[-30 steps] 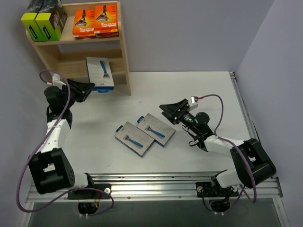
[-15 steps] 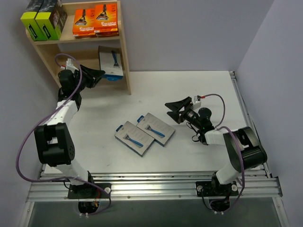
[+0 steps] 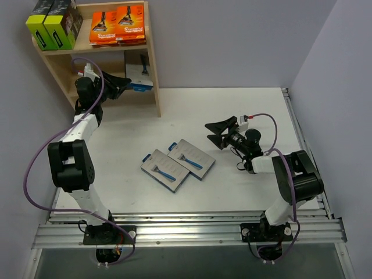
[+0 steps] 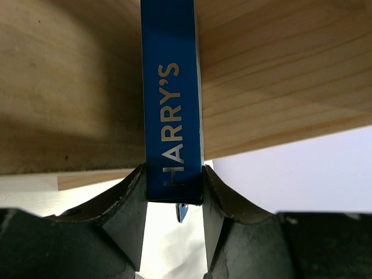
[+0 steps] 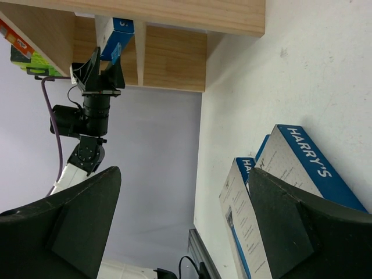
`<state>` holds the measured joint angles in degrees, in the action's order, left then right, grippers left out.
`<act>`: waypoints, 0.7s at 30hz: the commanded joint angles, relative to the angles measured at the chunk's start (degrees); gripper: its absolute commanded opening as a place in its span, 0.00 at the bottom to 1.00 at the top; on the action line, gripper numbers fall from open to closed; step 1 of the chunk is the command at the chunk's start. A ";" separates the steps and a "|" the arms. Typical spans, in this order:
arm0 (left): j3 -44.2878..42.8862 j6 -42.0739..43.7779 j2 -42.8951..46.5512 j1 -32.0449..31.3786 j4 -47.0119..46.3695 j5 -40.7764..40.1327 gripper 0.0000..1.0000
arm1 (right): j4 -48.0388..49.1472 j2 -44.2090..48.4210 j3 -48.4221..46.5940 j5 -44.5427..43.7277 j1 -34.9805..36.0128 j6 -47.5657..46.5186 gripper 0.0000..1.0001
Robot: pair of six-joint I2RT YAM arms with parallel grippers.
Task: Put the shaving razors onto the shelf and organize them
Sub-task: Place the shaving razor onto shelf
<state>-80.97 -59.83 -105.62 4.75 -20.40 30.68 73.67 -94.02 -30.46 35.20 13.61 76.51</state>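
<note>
Next, I let go of the HARRY'S edge with my left gripper and push in at the blue tab (image 3: 141,89), because the razor card's end (image 4: 174,193) sticks out past the lower level's front edge.
My left gripper (image 3: 128,84) is shut on a grey razor card (image 3: 140,72) and holds it nearly flat, face up, inside the lower tier of the wooden shelf (image 3: 154,64). In the left wrist view its blue "HARRY'S" edge (image 4: 172,99) is clamped between my fingers (image 4: 131,209), against the wood (image 4: 279,75). Two more grey razor cards (image 3: 165,170) (image 3: 192,158) lie flat mid-table. My right gripper (image 3: 210,132) hovers open to their right; its view shows both cards (image 5: 299,160) (image 5: 235,212) and the shelf (image 5: 174,11). Orange packs (image 3: 116,26) and black-and-lime boxes (image 3: 52,26) sit on the top tier.
Grey walls close in the table at the back and on both sides. A metal rail (image 3: 192,224) runs along the near edge. The left arm's purple cable (image 3: 35,168) loops beside the shelf.
My left gripper carried the grey card from the shelf's front into the lower tier, keeping it face up. The right gripper drifted slightly right and stayed open.
</note>
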 commanded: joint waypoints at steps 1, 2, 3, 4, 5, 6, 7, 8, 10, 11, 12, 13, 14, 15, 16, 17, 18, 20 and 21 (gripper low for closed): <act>-4.10 1.56 -2.12 -0.97 -3.41 0.44 0.02 | 11.32 -1.08 -2.24 1.89 -0.69 -0.05 0.86; -4.72 1.47 -2.57 -1.06 -3.50 0.61 0.02 | 11.50 -1.43 -2.32 1.98 -0.77 0.04 0.86; -4.90 1.47 -2.83 -1.24 -3.50 0.70 0.02 | 11.85 -1.87 -2.33 1.98 -0.86 0.13 0.86; -5.07 1.47 -3.27 -1.33 -3.50 0.70 0.02 | 11.94 -2.05 -2.41 1.98 -0.95 0.22 0.86; -5.25 1.47 -3.45 -1.41 -3.50 0.70 0.02 | 12.02 -2.22 -2.41 2.06 -0.95 0.22 0.86; -5.51 1.47 -3.80 -1.41 -3.50 0.87 0.02 | 12.46 -2.66 -2.41 2.07 -1.04 0.31 0.86; -5.52 1.47 -3.80 -1.50 -3.59 0.96 0.02 | 12.55 -2.75 -2.41 2.07 -1.04 0.48 0.86; -5.43 1.56 -3.89 -1.50 -3.68 1.14 0.02 | 12.64 -2.92 -2.41 2.15 -1.12 0.48 0.86; -4.81 1.74 -3.71 -1.50 -3.85 1.23 0.02 | 12.90 -3.28 -2.41 2.24 -1.12 0.48 0.86; -4.55 1.91 -3.71 -1.41 -3.85 1.23 0.03 | 12.99 -3.36 -2.50 2.24 -1.21 0.48 0.86; -4.11 2.26 -3.54 -1.50 -3.85 1.32 0.11 | 12.99 -3.54 -2.41 2.24 -1.21 0.48 0.86; -3.94 2.53 -3.54 -1.50 -3.77 1.40 0.18 | 13.08 -3.63 -2.50 2.33 -1.13 0.48 0.86; -3.85 2.88 -3.45 -1.50 -3.68 1.40 0.25 | 13.25 -3.63 -2.50 2.33 -1.21 0.57 0.86; -3.67 3.23 -3.36 -1.50 -3.24 1.32 0.34 | 13.34 -3.63 -2.41 2.42 -1.21 0.57 0.86; -3.76 4.28 -3.10 -1.50 -1.93 0.88 0.44 | 13.34 -3.63 -2.24 2.42 -1.30 0.66 0.86; -3.84 4.98 -2.92 -1.59 -0.96 0.53 0.48 | 13.43 -3.63 -2.24 2.42 -1.30 0.57 0.86; -4.02 5.69 -2.49 -1.59 0.09 0.09 0.51 | 13.52 -3.54 -2.15 2.42 -1.39 0.57 0.86; -4.55 8.41 -2.04 -1.68 2.82 -1.14 0.56 | 13.43 -3.54 -1.97 2.50 -1.39 0.48 0.86; -4.90 9.29 -1.87 -1.68 3.96 -1.58 0.57 | 13.52 -3.54 -1.89 2.59 -1.48 0.39 0.86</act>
<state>-83.74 -56.14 -108.22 4.23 -19.35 29.98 73.97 -97.51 -30.98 36.34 12.67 76.93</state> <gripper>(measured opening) 0.559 0.863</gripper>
